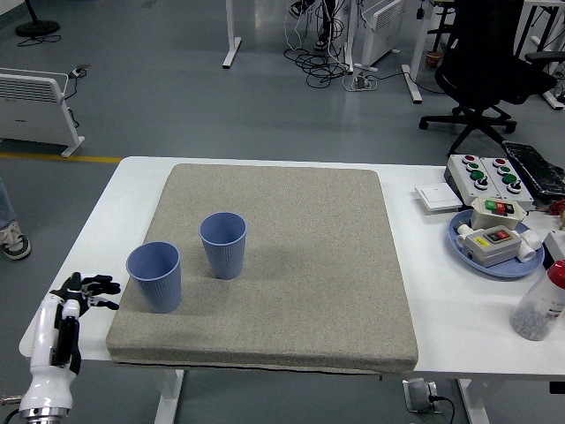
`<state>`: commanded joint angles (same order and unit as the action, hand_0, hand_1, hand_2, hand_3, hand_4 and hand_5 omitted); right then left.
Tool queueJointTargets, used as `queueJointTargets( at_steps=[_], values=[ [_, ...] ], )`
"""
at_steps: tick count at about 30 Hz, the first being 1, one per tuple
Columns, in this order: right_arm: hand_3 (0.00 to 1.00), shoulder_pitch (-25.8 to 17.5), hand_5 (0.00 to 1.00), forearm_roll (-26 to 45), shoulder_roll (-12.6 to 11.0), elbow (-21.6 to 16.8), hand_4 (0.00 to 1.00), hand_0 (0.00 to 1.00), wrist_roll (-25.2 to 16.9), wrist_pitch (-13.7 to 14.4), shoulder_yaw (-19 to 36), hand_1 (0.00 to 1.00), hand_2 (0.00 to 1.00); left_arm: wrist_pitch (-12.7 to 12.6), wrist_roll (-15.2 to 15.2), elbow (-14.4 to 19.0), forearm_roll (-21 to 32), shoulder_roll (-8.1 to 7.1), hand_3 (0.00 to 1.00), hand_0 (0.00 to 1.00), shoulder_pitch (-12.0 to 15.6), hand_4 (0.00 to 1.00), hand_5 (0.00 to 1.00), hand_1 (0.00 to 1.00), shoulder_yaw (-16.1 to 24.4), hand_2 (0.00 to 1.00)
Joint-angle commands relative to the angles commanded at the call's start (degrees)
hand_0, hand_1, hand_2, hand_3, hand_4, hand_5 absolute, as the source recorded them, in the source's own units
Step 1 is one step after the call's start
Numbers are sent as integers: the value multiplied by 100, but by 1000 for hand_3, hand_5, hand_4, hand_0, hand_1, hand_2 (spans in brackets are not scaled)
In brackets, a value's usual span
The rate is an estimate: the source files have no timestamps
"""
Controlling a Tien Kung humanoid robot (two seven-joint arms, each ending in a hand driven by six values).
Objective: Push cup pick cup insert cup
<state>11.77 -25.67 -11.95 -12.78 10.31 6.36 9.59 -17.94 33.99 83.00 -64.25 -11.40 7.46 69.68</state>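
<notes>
Both blue cups narrow toward their base (164,304), so I expect the farther cup (224,247) to sink into the nearer cup nearly to its rim when I insert it.
Two blue ribbed cups stand upright on the grey mat (309,256). One cup (155,276) is near the mat's front left corner. The other cup (223,245) stands a little behind and to its right, apart from it. My left hand (88,291) is at the table's front left edge, just left of the mat and of the nearer cup, fingers spread and holding nothing. My right hand is out of view.
On the right of the table lie a blue plate (494,261) with button boxes, a larger button box (481,174), a white switch plate (434,196) and a clear bottle with a red cap (540,305). A black office chair (485,62) stands beyond the table.
</notes>
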Motion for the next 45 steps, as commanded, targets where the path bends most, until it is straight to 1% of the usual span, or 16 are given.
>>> queueJointTargets(
  at_steps=[4, 6, 7, 12, 13, 16, 18, 19, 24, 25, 29, 34, 37, 45],
  values=[
    [588, 1, 386, -9, 2, 0, 160, 731, 1, 1, 3, 666, 700, 72, -70, -51, -169, -28, 476, 363, -5, 578, 998, 501, -106, 492],
    [588, -3, 386, -1, 2, -1, 160, 731, 1, 1, -3, 666, 700, 171, -217, -122, -313, -21, 476, 363, -20, 578, 998, 501, -127, 492],
    [588, -3, 386, -1, 2, -2, 160, 731, 2, 1, -4, 665, 699, 201, -267, -153, -370, -16, 488, 450, -30, 569, 998, 544, -130, 517],
    [588, -1, 386, -32, -1, 0, 160, 731, 15, -4, 12, 665, 699, 355, -517, -289, -550, 0, 488, 450, -118, 569, 998, 544, -160, 517],
    [587, -1, 385, -34, -1, 0, 160, 731, 16, -4, 13, 665, 699, 366, -536, -299, -558, 2, 496, 489, -126, 568, 998, 566, -161, 533],
    [587, -5, 385, -31, 0, 0, 160, 731, 17, -3, 12, 665, 699, 451, -699, -457, -609, 45, 496, 489, -224, 568, 998, 566, -149, 533],
    [587, -7, 385, -29, 1, 0, 160, 731, 18, -3, 12, 665, 699, 467, -729, -564, -573, 66, 496, 489, -287, 568, 998, 566, -148, 533],
    [587, -8, 385, -28, 0, 1, 160, 731, 17, -3, 9, 665, 699, 466, -732, -647, -507, 81, 501, 514, -335, 561, 998, 579, -147, 543],
    [587, -8, 385, 0, 0, 1, 160, 731, 10, 2, -5, 665, 699, 435, -678, -824, -350, 105, 501, 514, -485, 561, 998, 579, -121, 543],
    [587, -7, 385, 0, -1, 1, 160, 730, 9, 2, -7, 665, 699, 437, -680, -854, -344, 106, 502, 566, -516, 554, 998, 600, -115, 548],
    [587, 0, 385, 9, 1, 1, 160, 730, 10, 1, -10, 665, 699, 478, -738, -1007, -356, 116, 502, 566, -649, 554, 998, 600, -92, 548],
    [587, -3, 385, -2, 8, 5, 160, 732, 16, -3, -4, 666, 699, 658, -961, -1332, -465, 140, 509, 572, -957, 552, 998, 606, -105, 557],
    [587, -9, 385, 40, 9, 3, 160, 732, 8, -1, -28, 665, 699, 690, -980, -1447, -477, 154, 509, 575, -1067, 560, 998, 608, -96, 557],
    [587, -1, 385, 117, 12, 2, 160, 732, -11, 2, -72, 666, 699, 693, -957, -1625, -493, 155, 511, 584, -1235, 562, 998, 610, -96, 556]
  ],
)
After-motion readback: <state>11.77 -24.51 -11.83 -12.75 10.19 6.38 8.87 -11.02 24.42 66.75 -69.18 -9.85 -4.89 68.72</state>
